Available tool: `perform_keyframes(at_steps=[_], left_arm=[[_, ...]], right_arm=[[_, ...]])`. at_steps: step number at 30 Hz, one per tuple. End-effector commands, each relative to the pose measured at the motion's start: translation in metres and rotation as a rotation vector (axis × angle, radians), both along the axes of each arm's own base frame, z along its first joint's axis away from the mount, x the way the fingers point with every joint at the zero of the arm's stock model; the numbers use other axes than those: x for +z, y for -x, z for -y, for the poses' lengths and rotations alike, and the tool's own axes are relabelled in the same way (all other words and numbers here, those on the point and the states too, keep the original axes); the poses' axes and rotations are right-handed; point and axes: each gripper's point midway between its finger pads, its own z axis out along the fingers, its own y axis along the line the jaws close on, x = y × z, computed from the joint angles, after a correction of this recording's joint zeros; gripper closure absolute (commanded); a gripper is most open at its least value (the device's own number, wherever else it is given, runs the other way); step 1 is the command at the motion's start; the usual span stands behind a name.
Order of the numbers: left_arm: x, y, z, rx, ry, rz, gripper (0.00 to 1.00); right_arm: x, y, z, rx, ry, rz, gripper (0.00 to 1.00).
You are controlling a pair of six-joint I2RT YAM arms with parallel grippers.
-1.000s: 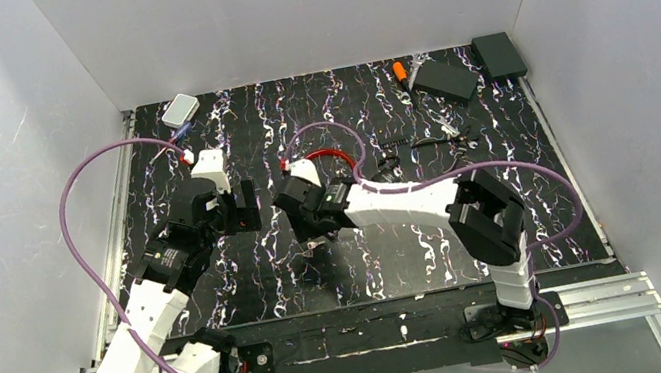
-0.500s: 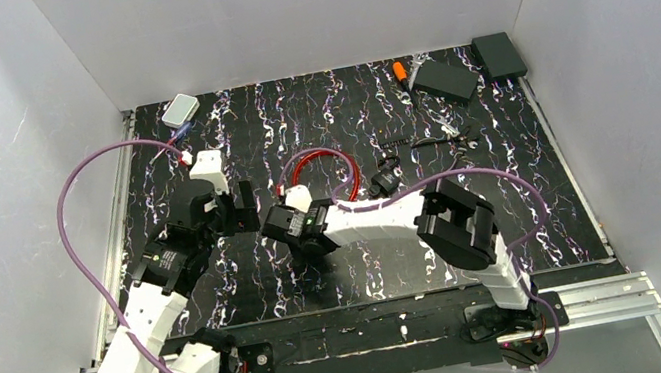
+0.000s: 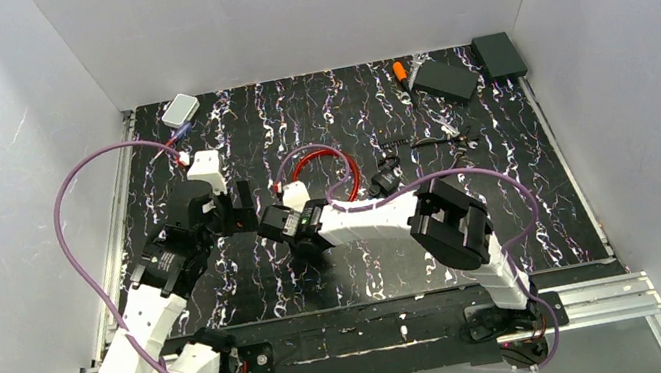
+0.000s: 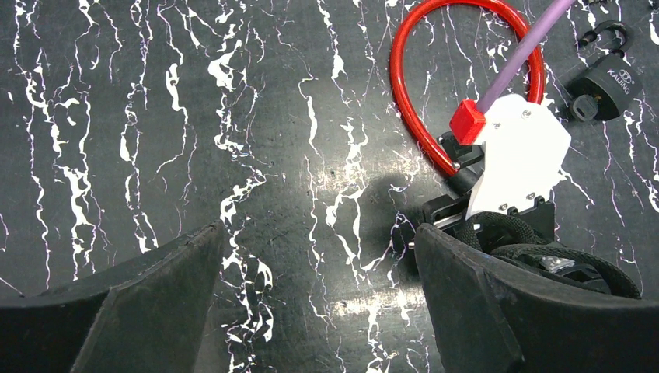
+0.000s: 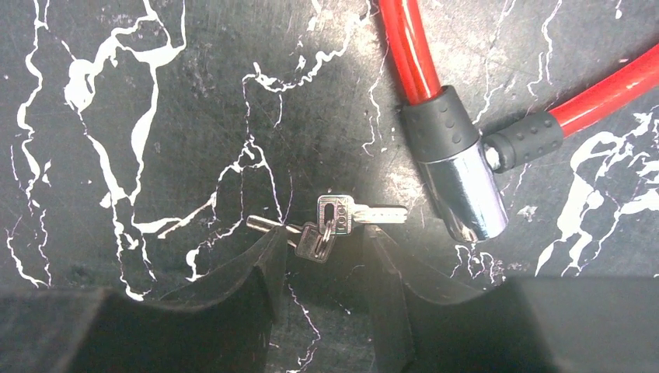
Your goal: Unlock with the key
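Next, my right gripper raises the keys (image 5: 323, 228) and carries them to my left gripper before unlocking, because the key blades (image 5: 382, 214) point opposite ways across my right gripper's fingers.
A red cable lock (image 5: 412, 54) lies on the black marbled table, its chrome barrel (image 5: 464, 192) at the right of the right wrist view. A small bunch of silver keys (image 5: 336, 220) on a ring lies flat just left of the barrel. My right gripper (image 5: 322, 260) is open, its fingertips on either side of the keys' near end, not closed on them. My left gripper (image 4: 319, 252) is wide open and empty over bare table, left of the right gripper (image 3: 280, 225). The red cable (image 3: 319, 156) also shows in the top view.
A black padlock (image 4: 604, 80) lies right of the cable loop. At the back of the table are a white box (image 3: 180, 109), two black boxes (image 3: 445, 79) and an orange-handled tool (image 3: 400, 71). White walls enclose the table.
My right gripper has moved left and a little nearer, uncovering the red cable loop. The left arm has shifted only slightly.
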Motion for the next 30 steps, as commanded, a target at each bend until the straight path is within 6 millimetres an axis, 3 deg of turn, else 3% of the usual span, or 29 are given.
perform_keyframes(at_steps=[1, 6, 9, 10, 13, 14, 18, 20, 26, 30], left_arm=[[0.003, 0.002, -0.009, 0.035, -0.016, 0.017, 0.10], [0.006, 0.003, -0.013, 0.052, -0.019, 0.034, 0.11], [0.005, 0.003, -0.012, 0.049, -0.018, 0.030, 0.11], [0.005, 0.002, -0.012, 0.048, -0.020, 0.029, 0.11], [0.004, 0.003, -0.011, 0.045, -0.017, 0.029, 0.11], [0.005, 0.003, -0.011, 0.041, -0.016, 0.032, 0.11], [0.010, 0.006, -0.004, 0.024, 0.035, 0.047, 0.09], [0.015, 0.011, 0.002, 0.030, 0.102, 0.031, 0.09], [0.037, 0.032, 0.041, -0.052, 0.401, 0.021, 0.09], [0.057, 0.047, 0.060, -0.097, 0.580, 0.008, 0.11]], right_arm=[[0.005, -0.014, -0.009, -0.042, -0.018, 0.065, 0.54], [-0.008, -0.010, -0.004, -0.049, 0.019, 0.037, 0.69], [-0.012, -0.009, -0.001, -0.018, 0.024, 0.042, 0.95], [-0.012, -0.008, 0.001, 0.000, 0.026, 0.044, 0.99], [-0.001, -0.007, 0.003, 0.089, -0.005, 0.075, 0.99], [0.008, -0.006, 0.004, 0.127, -0.024, 0.097, 0.99], [0.071, 0.007, -0.002, 0.382, -0.214, 0.212, 0.99], [0.088, 0.018, 0.000, 0.462, -0.282, 0.236, 0.99], [0.165, 0.053, 0.008, 0.658, -0.560, 0.368, 0.99], [0.208, 0.074, 0.025, 0.737, -0.697, 0.439, 0.99]])
